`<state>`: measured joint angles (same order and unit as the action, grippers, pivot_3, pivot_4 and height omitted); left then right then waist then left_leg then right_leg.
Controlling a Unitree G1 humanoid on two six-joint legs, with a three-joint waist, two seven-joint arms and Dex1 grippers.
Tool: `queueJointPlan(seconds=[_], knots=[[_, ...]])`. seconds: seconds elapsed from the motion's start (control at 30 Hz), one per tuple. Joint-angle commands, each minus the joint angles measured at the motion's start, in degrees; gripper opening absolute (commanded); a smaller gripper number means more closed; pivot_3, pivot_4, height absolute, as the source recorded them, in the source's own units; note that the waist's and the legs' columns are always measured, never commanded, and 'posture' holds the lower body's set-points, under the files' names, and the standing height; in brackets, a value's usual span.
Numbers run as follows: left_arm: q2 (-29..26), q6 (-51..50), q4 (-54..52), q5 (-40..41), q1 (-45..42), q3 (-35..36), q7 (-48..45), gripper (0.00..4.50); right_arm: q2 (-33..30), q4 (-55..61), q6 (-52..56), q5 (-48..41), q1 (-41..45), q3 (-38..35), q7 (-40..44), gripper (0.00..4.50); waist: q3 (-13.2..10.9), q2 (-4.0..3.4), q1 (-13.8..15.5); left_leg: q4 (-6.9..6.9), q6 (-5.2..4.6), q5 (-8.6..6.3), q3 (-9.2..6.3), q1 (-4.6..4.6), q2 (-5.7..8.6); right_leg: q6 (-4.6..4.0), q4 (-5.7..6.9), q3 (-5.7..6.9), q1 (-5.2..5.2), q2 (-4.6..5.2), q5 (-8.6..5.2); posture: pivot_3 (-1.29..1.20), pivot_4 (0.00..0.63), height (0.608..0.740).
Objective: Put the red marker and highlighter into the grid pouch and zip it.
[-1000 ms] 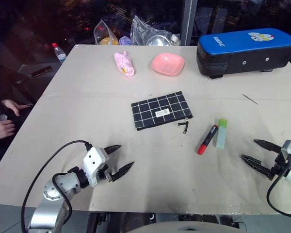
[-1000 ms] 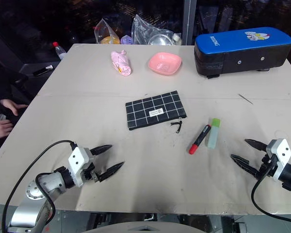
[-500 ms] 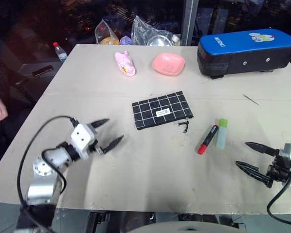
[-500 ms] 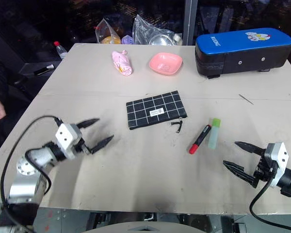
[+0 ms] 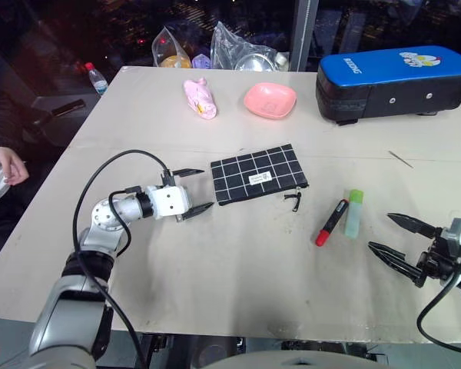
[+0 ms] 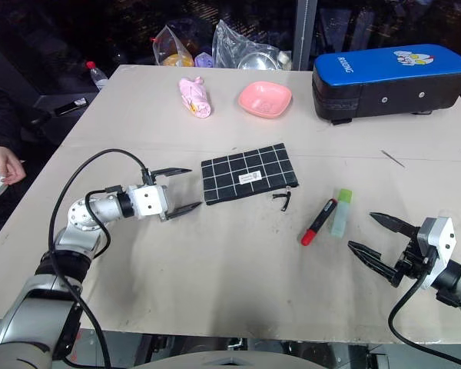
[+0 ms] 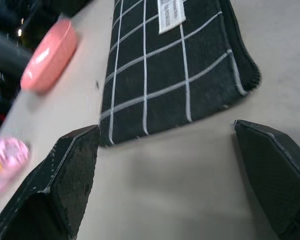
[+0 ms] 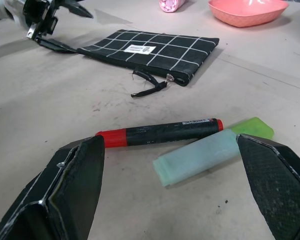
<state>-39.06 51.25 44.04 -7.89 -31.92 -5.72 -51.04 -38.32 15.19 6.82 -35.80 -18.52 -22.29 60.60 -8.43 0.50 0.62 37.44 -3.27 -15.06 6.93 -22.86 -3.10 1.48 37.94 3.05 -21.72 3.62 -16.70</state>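
The zipper pull trails off the grid pouch's corner. The pouch's opening will therefore spread wide from that end of the pouch when I pull the zipper pull along.
The grid pouch lies flat mid-table, black with white lines, its zipper pull trailing off the near right corner. To its right the red marker and the green-capped highlighter lie side by side, touching. My left gripper stands open just off the pouch's left end; in the left wrist view the pouch sits just beyond the fingertips. My right gripper stands open, empty, a short way right of the highlighter. The right wrist view looks across the marker and highlighter.
A big blue-black case stands at the back right. A pink bowl and a pink wrapped object sit behind the pouch, with plastic bags at the far edge. A person's hand shows at the left.
My left gripper has travelled forward across the table to the pouch's left end and rolled. My right gripper has shifted slightly toward the highlighter. Both stayed open.
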Motion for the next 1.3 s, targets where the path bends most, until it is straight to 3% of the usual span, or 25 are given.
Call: queueJointPlan(seconds=[0.03,0.5,0.63,0.87,1.3], knots=[[0.8,6.3,5.0,-4.1,-3.4,-3.0,2.9,4.37,0.2,1.5,-1.0,-0.1,0.0,-1.7,-0.6,4.25,0.0,0.00,0.1,0.01,0.01,0.00,0.01,0.00,0.00,0.01,0.00,0.06,0.00,-0.01,0.00,0.00,0.150,0.740],[10.0,11.4,13.7,-11.7,-12.6,-10.1,13.0,4.37,0.6,0.6,-0.7,1.4,0.9,-1.4,-3.2,4.25,0.0,0.04,0.2,0.13,0.20,0.13,0.00,-0.02,0.01,0.06,0.03,0.13,0.03,-0.36,0.01,0.00,0.150,0.740],[10.4,11.0,16.7,-16.7,-15.0,-12.1,19.6,3.14,0.7,0.9,-0.7,1.4,1.2,-1.2,-3.7,4.25,0.0,0.05,0.2,0.13,0.22,0.14,-0.01,-0.01,-0.02,0.06,0.05,0.11,0.03,-0.44,0.01,0.00,0.150,0.740],[8.7,11.6,20.0,-22.9,-17.1,-15.6,28.0,0.13,0.6,1.8,-0.3,1.4,1.1,-1.3,-4.7,4.25,0.0,0.04,0.2,0.18,0.22,0.13,-0.04,0.02,-0.05,0.06,0.12,0.10,0.04,-0.47,0.01,0.00,0.150,0.740],[6.2,14.7,15.2,-24.9,-15.8,-15.9,39.1,0.03,0.9,2.8,0.8,1.9,2.5,0.3,-6.2,4.25,0.0,0.05,0.2,0.60,0.11,0.07,-0.09,0.01,-0.13,0.05,0.51,0.05,0.03,-0.48,0.01,0.00,0.150,0.740]])
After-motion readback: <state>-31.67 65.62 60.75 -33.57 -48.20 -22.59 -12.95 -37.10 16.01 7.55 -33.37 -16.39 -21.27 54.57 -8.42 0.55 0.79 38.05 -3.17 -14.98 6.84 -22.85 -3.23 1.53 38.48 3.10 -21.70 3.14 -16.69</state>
